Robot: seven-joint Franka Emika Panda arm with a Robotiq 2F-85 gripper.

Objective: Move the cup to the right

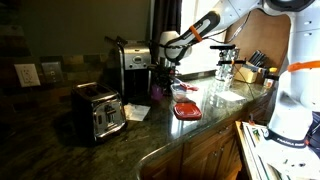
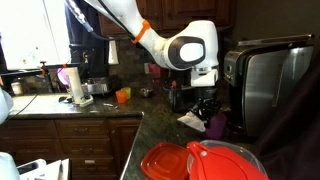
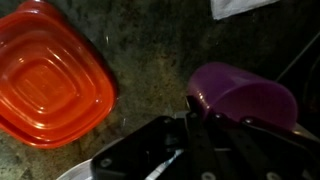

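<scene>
My gripper keeps going down until the cup's base sits flat, and then lets go. The purple cup [image 2: 216, 124] is upright over open counter [image 1: 155, 100], clear of the red container.
The cup [image 3: 245, 98] is small, purple-pink and opaque. It is held just above the dark stone counter in front of the coffee maker [image 1: 133, 62], and shows in both exterior views [image 1: 158, 91] [image 2: 216, 125]. My gripper [image 3: 200, 112] comes down with it toward the counter. In the wrist view the dark fingers sit close together at the cup's left rim, pinching its wall. The lower part of the cup is hidden behind the gripper body. The gripper also shows in both exterior views [image 1: 164, 78] [image 2: 206, 106].
A red plastic container [image 3: 45, 80] [image 1: 186, 110] [image 2: 205, 162] lies on the counter close beside the cup. A chrome toaster [image 1: 97, 112] stands further along. A white paper [image 1: 137, 111] lies near the coffee maker. Clear glasses [image 1: 224, 68] and a knife block [image 1: 257, 66] stand near the sink.
</scene>
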